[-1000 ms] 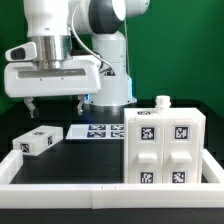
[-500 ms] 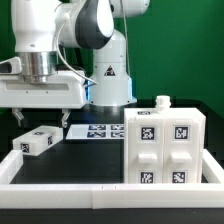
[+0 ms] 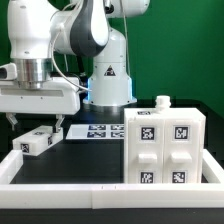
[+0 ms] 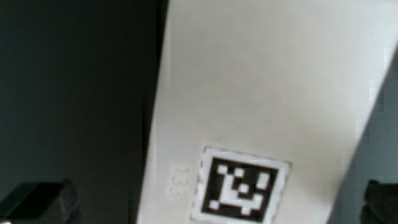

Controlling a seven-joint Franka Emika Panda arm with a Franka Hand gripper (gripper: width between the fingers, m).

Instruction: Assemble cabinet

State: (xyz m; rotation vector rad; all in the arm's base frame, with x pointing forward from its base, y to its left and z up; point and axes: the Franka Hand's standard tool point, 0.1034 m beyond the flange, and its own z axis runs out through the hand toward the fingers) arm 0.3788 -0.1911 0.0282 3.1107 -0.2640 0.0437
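A small white knob (image 3: 162,102) stands up on the cabinet body, so the white block (image 3: 38,140) should go down over the knob and swivel when I turn the block.
The large white cabinet body (image 3: 163,145) stands at the exterior view's right, tag markers on its front and top, a small white knob on top. A smaller white block (image 3: 35,141) with a tag marker lies at the exterior view's left on the black table. My gripper (image 3: 35,123) hangs just above this block, fingers spread wide to either side of it. In the wrist view the block (image 4: 249,110) fills about half the frame, its tag marker (image 4: 242,186) between my two dark fingertips (image 4: 39,200). The fingers do not touch the block.
The marker board (image 3: 95,131) lies flat behind the block, near the robot base (image 3: 108,85). A low white rim (image 3: 60,187) runs around the black table.
The arm has moved to the exterior view's left and down, from above and slightly right of the small block to directly over it.
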